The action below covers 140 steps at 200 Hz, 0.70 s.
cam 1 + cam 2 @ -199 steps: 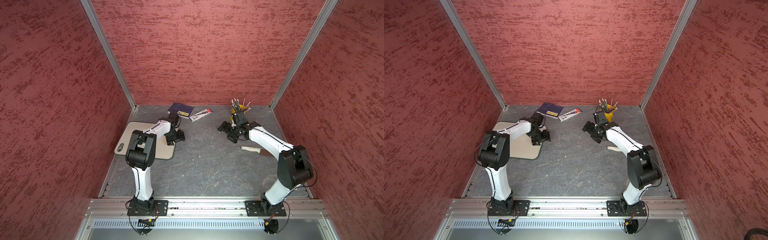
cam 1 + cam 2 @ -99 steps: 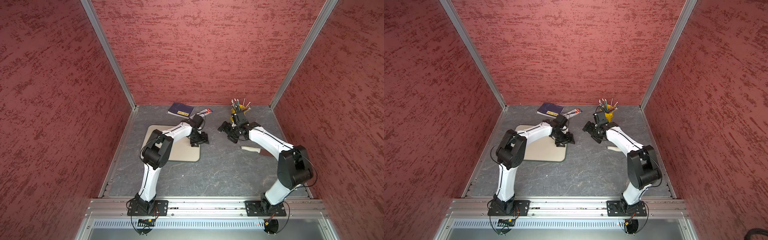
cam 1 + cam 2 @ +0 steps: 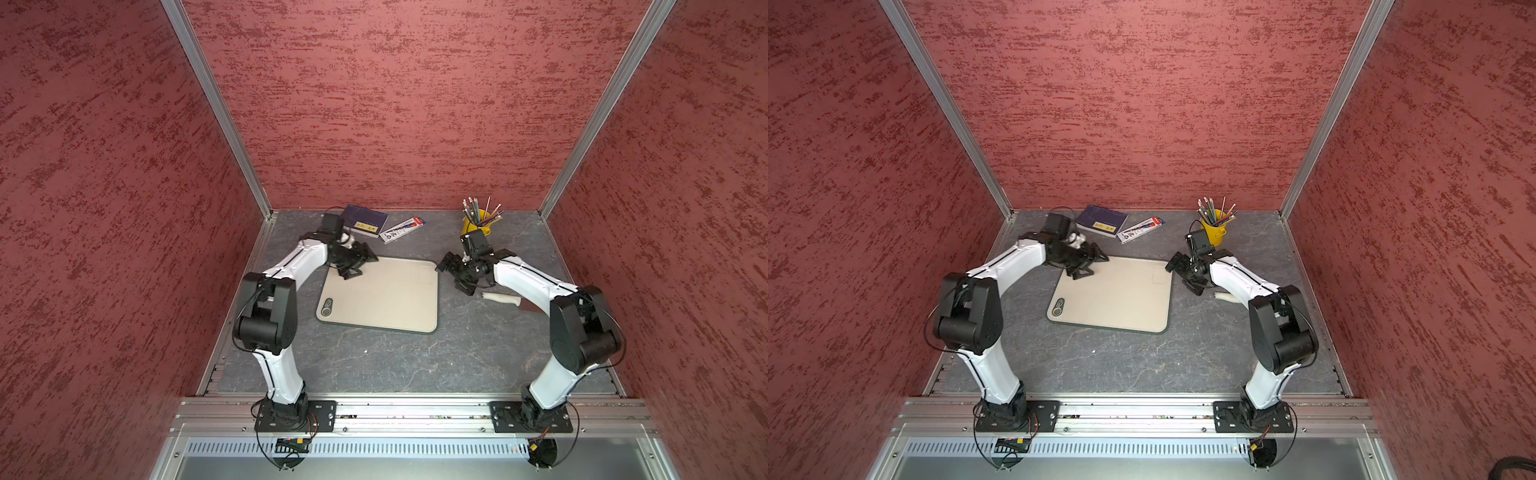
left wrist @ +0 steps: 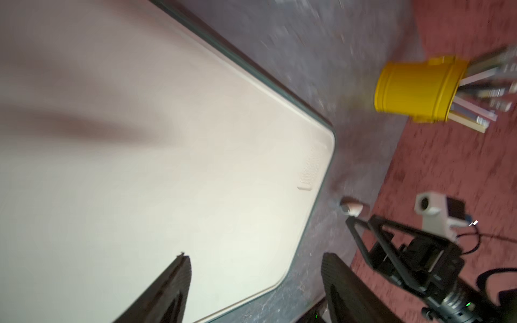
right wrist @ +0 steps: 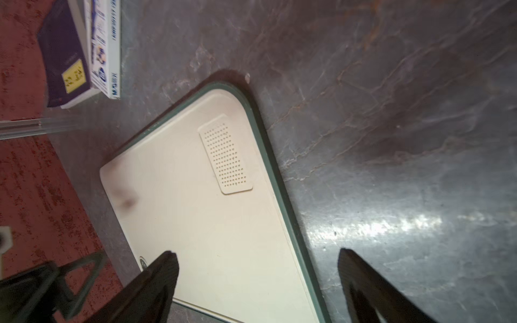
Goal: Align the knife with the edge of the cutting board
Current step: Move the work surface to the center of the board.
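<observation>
The cutting board's near edge (image 3: 376,327) slants, so my right gripper should first straddle the board's edge (image 3: 437,297) nearest the knife and straighten the board with my left gripper.
The beige cutting board (image 3: 386,295) (image 3: 1117,295) lies flat in the middle of the table, its dark oval mark at the near left corner. The knife lies on the table right of it: the off-white handle (image 3: 498,297) (image 3: 1225,297) shows, while my right arm hides most of the blade. My left gripper (image 3: 360,268) (image 4: 254,256) hangs open over the board's far left corner, nothing between its fingers. My right gripper (image 3: 451,276) (image 5: 256,251) stands open astride the board's (image 5: 209,223) right edge near the far right corner, holding nothing.
A dark blue booklet (image 3: 365,218) and a white pen pack (image 3: 402,228) lie by the back wall. A yellow cup of pencils (image 3: 478,218) stands at the back right, just behind my right wrist. Red walls close in three sides.
The cutting board has slid right from the table's left side to its middle. My left gripper moved right with it, then drew back to its far left corner. The right arm moved slightly toward the front.
</observation>
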{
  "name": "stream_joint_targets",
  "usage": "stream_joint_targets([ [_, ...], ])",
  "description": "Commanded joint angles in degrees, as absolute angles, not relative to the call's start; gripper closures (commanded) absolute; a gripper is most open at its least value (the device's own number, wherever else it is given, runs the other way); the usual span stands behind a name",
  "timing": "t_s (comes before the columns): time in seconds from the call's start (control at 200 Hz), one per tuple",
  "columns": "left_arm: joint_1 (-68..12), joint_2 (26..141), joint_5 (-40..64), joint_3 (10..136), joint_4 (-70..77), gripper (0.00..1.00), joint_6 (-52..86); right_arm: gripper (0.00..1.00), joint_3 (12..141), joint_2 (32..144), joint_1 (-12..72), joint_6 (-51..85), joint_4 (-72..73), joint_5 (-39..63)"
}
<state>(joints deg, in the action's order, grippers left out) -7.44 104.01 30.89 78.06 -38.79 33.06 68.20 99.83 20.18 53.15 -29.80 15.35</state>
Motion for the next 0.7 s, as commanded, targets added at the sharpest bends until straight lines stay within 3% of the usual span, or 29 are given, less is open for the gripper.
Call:
stream_joint_targets([
  [0.0,-2.75,103.95,25.94,76.36,-45.76,0.22,29.37,0.06,68.42,103.53,20.95,53.20,-33.46,17.81],
  [0.301,8.84,104.79,22.56,72.40,-48.09,0.17,23.01,0.05,71.19,109.60,23.88,50.29,-38.10,20.41],
  [0.491,7.81,106.51,27.39,68.96,-44.44,0.17,23.16,0.04,71.02,110.37,24.29,50.18,-38.15,20.01],
  [0.696,1.06,107.04,29.02,64.13,-41.31,0.18,24.21,0.04,71.44,110.61,24.40,49.22,-37.88,20.17],
])
